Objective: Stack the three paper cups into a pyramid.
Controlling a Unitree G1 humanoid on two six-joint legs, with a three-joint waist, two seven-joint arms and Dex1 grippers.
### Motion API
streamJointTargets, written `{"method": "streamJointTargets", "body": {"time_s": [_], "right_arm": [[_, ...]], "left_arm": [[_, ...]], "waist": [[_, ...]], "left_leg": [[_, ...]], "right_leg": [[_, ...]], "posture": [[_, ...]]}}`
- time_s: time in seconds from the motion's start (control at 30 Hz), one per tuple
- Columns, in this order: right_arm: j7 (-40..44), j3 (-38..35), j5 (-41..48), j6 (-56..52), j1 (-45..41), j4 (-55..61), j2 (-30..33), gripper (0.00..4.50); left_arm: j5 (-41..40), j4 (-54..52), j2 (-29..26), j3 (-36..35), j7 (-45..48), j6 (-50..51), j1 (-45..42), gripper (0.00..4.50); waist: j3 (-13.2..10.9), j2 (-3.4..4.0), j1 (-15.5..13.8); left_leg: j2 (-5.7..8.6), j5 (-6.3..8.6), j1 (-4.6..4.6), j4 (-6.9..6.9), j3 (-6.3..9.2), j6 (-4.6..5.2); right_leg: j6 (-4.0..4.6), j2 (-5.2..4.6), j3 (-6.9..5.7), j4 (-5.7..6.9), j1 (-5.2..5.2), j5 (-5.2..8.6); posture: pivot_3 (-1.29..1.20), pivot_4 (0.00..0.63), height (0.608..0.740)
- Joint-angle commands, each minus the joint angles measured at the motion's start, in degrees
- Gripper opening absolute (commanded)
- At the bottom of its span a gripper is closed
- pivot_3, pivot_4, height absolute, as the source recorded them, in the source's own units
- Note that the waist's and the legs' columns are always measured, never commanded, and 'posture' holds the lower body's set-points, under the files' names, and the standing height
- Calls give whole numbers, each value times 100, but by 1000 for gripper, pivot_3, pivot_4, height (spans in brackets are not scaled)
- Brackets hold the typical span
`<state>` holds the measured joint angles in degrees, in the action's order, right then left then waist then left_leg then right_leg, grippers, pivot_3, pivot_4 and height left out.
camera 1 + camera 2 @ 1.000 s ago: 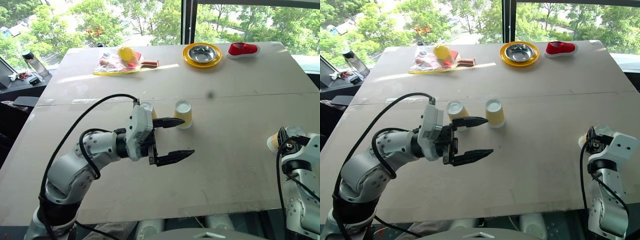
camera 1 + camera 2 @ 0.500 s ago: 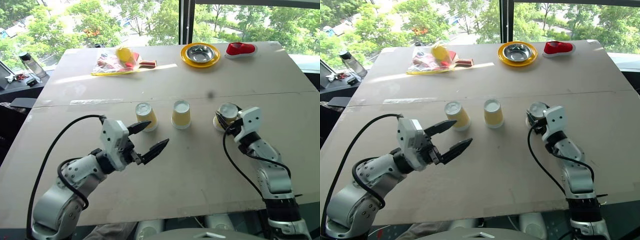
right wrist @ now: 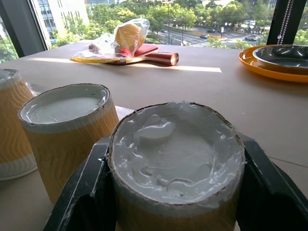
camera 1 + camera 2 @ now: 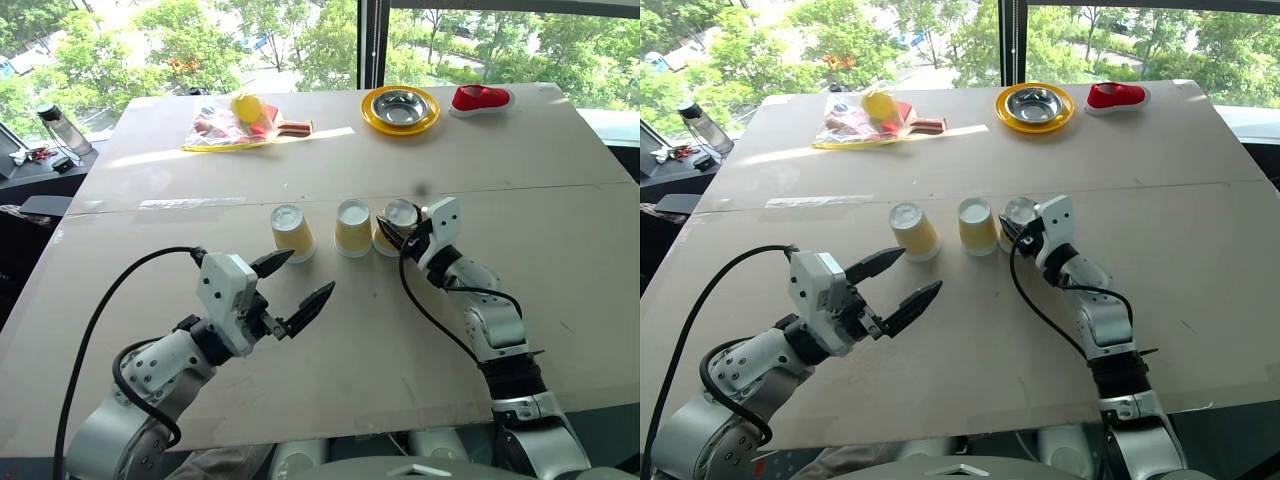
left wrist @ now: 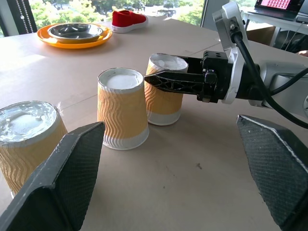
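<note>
I expect the lone paper cup (image 4: 293,234) to stand steadily across both tops when I lower it, because only a narrow gap (image 4: 373,236) separates the paired paper cups.
Three yellow ribbed paper cups stand upside down in a row mid-table: the left cup (image 4: 291,232), the middle cup (image 4: 352,227) and the right cup (image 4: 396,218). My right gripper (image 4: 398,232) is shut on the right cup, which sits at table level close against the middle cup (image 5: 122,108). The right wrist view has that held cup (image 3: 175,159) between its two fingers. My left gripper (image 4: 308,275) hangs open and empty in front of the left cup (image 5: 29,139), nearer to me and clear of it. No cup rests on top of another.
A steel bowl on a yellow plate (image 4: 402,108) and a red object (image 4: 484,98) sit at the table's far right. A plastic bag with a yellow item and a red paddle (image 4: 240,120) lies at the far left. A bottle (image 4: 62,128) stands off the table's left side.
My right gripper carried its cup leftward from the table's right edge to beside the middle cup. My left gripper drew back toward me and stayed open.
</note>
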<state>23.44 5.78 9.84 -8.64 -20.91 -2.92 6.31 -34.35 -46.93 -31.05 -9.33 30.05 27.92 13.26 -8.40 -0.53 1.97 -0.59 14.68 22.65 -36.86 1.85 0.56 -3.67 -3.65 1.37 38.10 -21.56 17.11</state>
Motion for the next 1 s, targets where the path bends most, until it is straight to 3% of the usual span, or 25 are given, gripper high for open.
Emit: {"method": "streamJointTargets", "body": {"time_s": [0.03,0.33,0.5,0.73,0.87,1.0], "right_arm": [[22,3,15,-16,-35,176,1,2214],[26,13,6,-168,-85,273,4,2214],[52,-70,107,-272,-55,396,26,4474],[102,-374,349,-197,183,968,210,4474],[927,-653,1406,-763,693,1928,707,4474],[1330,-878,1701,-728,1161,2426,1218,4474]], "left_arm": [[18,-218,-4,9,-5,-173,-77,4500],[37,-125,-14,43,18,-217,-211,4500],[69,-104,-3,53,57,-256,-163,4500],[144,-253,297,3,-75,-552,263,4500],[523,-113,766,-62,-348,-1129,626,4500],[1015,379,1188,-11,-676,-1612,513,4500]], "waist": [[0,0,1],[0,0,3],[0,0,4],[0,0,3],[-1,1,-26],[0,1,-41]], "left_leg": [[0,0,0,0,0,0],[0,0,0,0,0,0],[0,0,0,0,0,0],[-1,0,0,0,-1,1],[-2,1,7,1,1,2],[-2,2,4,0,3,3]], "right_leg": [[0,0,-1,0,0,0],[0,0,-1,0,0,0],[0,0,0,1,0,0],[0,-1,1,-1,0,0],[0,-6,-2,-8,0,0],[0,-8,-3,-6,6,0]], "posture": [[0,150,740],[0,150,740],[0,150,740],[0,150,740],[0,150,740],[0,150,740]]}}
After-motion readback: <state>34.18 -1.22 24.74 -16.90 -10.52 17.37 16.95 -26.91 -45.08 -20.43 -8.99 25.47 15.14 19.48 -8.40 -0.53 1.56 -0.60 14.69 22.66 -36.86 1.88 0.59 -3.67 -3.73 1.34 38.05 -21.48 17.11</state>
